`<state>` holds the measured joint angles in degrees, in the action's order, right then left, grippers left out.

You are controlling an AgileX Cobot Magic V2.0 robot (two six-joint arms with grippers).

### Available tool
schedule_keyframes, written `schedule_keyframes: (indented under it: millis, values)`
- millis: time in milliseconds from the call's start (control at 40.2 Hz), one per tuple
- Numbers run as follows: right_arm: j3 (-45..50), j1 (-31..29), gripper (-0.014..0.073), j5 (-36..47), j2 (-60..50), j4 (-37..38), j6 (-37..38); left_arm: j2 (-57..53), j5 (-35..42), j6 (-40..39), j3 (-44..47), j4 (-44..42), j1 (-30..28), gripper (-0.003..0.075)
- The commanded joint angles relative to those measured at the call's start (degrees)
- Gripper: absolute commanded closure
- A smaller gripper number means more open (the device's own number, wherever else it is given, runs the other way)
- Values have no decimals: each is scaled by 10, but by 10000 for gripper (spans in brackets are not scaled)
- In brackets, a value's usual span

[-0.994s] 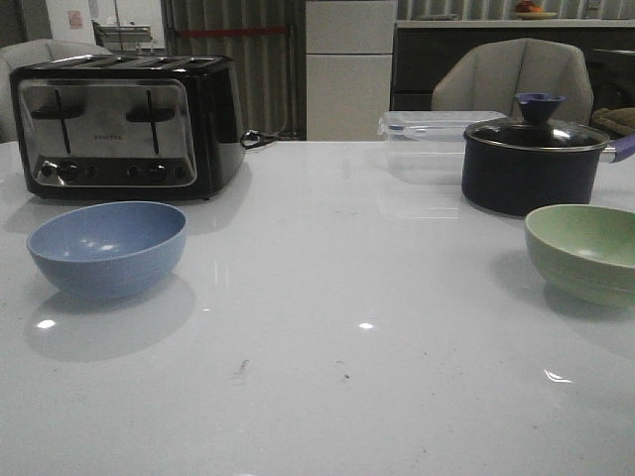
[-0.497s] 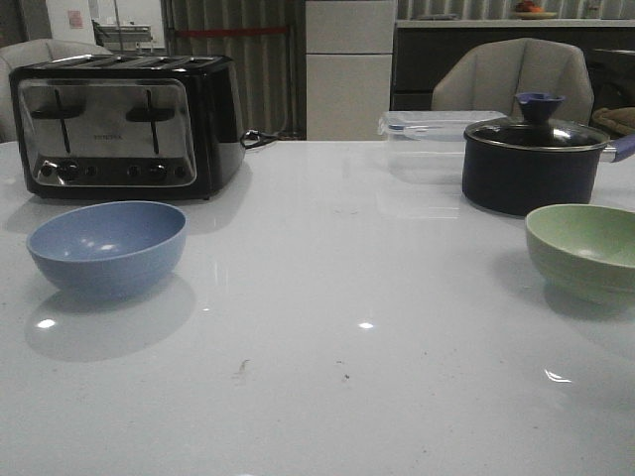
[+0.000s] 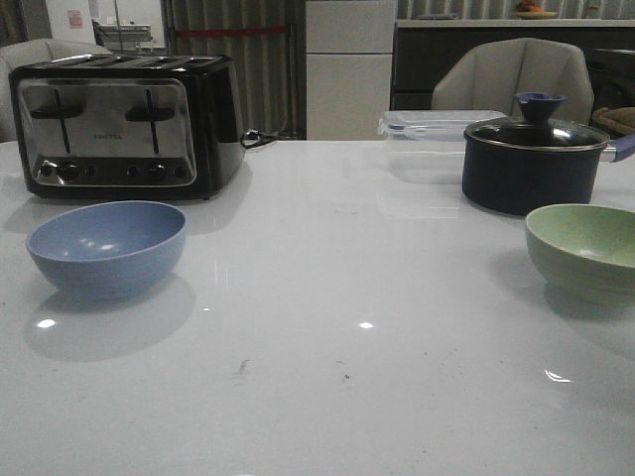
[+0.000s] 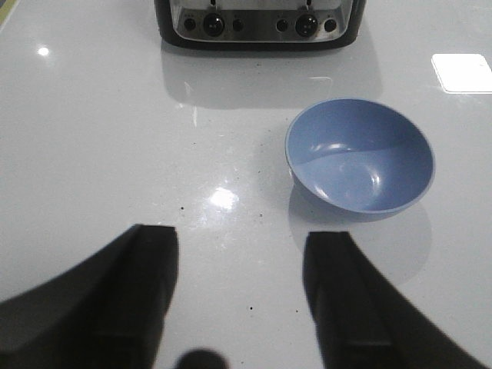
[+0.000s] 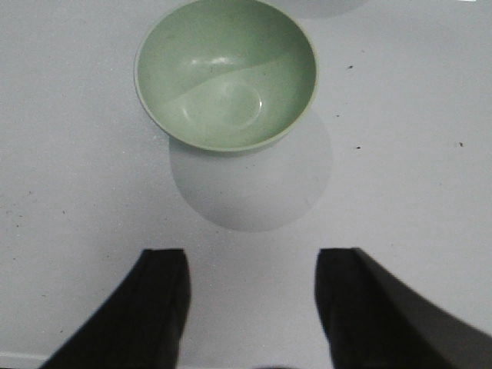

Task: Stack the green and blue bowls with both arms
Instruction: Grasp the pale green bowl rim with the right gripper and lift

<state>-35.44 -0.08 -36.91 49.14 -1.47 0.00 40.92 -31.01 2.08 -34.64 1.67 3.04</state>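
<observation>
The bowls are at opposite ends. My right gripper should first move the green bowl [image 3: 587, 254] to the empty middle [image 3: 332, 332], and then my left gripper will stack the blue bowl in it.
The blue bowl [image 3: 106, 248] sits upright and empty on the white table at the left, in front of the toaster. It also shows in the left wrist view [image 4: 360, 157]. My left gripper [image 4: 240, 234] is open and empty, hovering over bare table short of the bowl. The green bowl [image 3: 586, 250] sits upright at the right edge of the front view, in front of the pot. It also shows in the right wrist view [image 5: 227, 73]. My right gripper [image 5: 252, 255] is open and empty, short of that bowl. Neither arm shows in the front view.
A black and silver toaster [image 3: 124, 124] stands at the back left. A black lidded pot [image 3: 534, 159] with a blue knob stands at the back right, a clear plastic container [image 3: 427, 134] beside it. A chair [image 3: 511, 77] is behind the table.
</observation>
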Motion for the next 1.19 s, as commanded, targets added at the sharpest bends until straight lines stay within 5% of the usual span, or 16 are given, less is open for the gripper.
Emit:
schedule_keyframes:
  millis: [0,323,944,1168]
  values:
    - [-28,-3,20,46,33,4,-5,2,44,2,-16,6,4,204]
    - [-169,-88,22,7,246,-17,-6,2,43,2,-16,6,4,241]
    - [-381,-104,26,-82,545,-90,-81,2,43,2,-16,6,4,241]
    - [-396,-104,256,-88,563,-90,-81,2,43,2,-16,6,4,241]
